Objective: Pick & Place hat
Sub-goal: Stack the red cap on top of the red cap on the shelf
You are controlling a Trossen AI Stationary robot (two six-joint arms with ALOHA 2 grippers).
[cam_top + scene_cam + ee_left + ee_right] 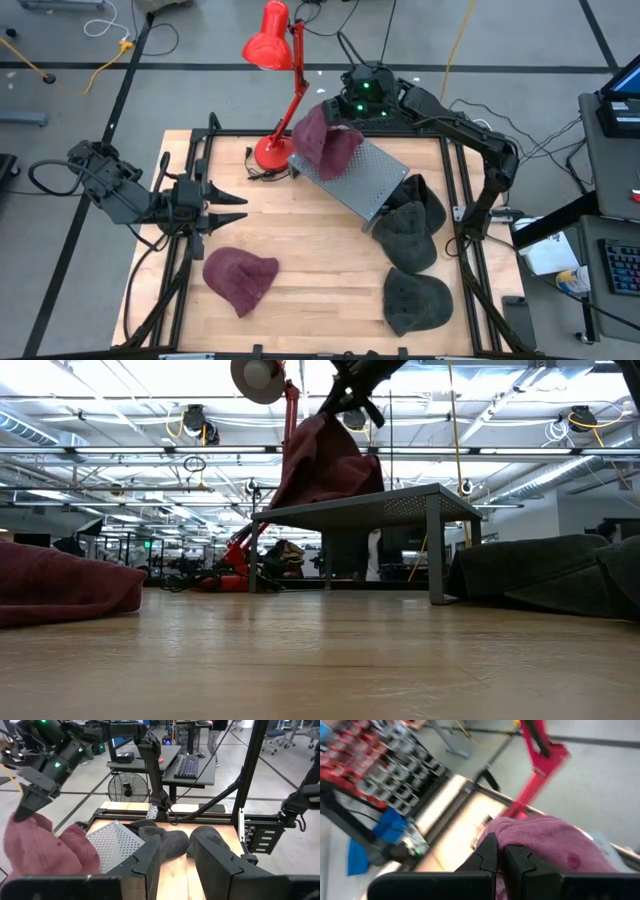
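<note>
The held maroon hat's lower part (325, 488) meets the maroon hat already on the metal stand (374, 178), so my right gripper should keep moving down until the held hat rests on that one, and then let go of it.
A maroon hat (325, 142) hangs from my right gripper (347, 122), which is shut on it above the far-left end of a perforated metal stand (358, 180). In the low view the hat (325, 460) droops below the gripper (350, 400) onto a second maroon hat, which lies on the stand's top (400, 502). A third maroon hat (241, 278) lies flat on the table near the front left. My left gripper (228, 208) is open and waits at the table's left side, touching nothing. My right gripper pinches the maroon hat's top fold (512, 837) between its two fingers, coming from the right and pointing left and somewhat down. The hat (45, 850) hangs below the fingers. Its lower part (300, 495) reaches the maroon hat lying at the far-left end of the metal stand's top.
Three dark grey hats lie at the table's right: one beside the stand (425, 195), one in the middle (408, 238), one near the front (416, 302). A red desk lamp (272, 48) stands with its base (270, 152) at the far edge, next to the stand.
</note>
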